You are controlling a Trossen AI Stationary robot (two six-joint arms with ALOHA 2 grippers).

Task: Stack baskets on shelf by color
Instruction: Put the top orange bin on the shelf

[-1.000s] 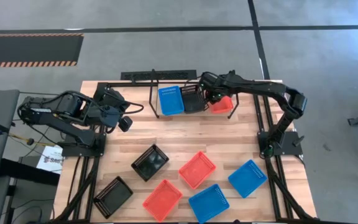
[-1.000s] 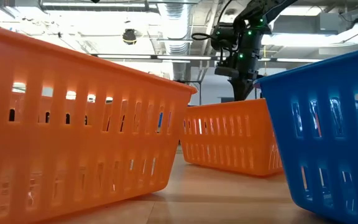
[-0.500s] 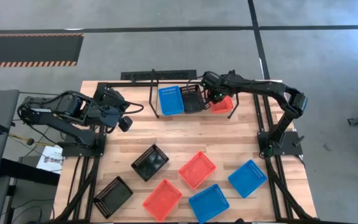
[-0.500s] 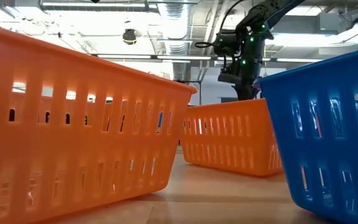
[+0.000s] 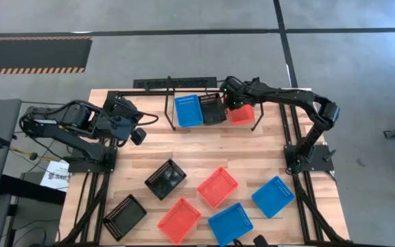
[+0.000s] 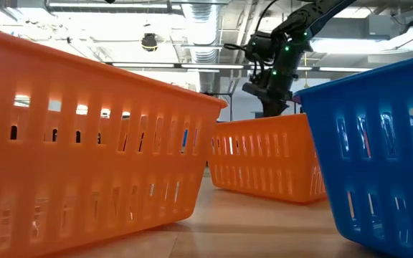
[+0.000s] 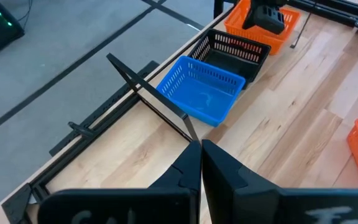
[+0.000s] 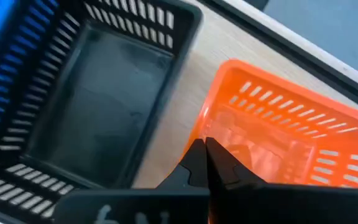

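Note:
Next, my right gripper turns the red-orange basket square and brings it against the black basket's side, because it stands crooked with a gap beside the black basket.
On the shelf at the table's far edge stand a blue basket, a black basket and a red-orange basket in a row, each resting on its bottom. My right gripper is at the red-orange basket's side next to the black one, shut with nothing between its fingers; the low view shows it high at the back. My left gripper waits shut near the table's left edge, touching nothing. Several more baskets lie on the near half of the table. My right gripper, shut, pushes the red-orange basket by its side wall, the one facing the black basket. The two fingers are shut together, both on the inner side of the wall, coming from above. The basket sits upright on the shelf.
On the near tabletop lie two black baskets, two red-orange ones and two blue ones. The shelf's black end rod stands left of the blue basket. Bare planks lie between shelf and loose baskets.
My right gripper has moved a little toward the table's left, taking the red-orange basket with it. The basket has slid along the shelf closer to the black basket and turned from slanted to nearly square with it.

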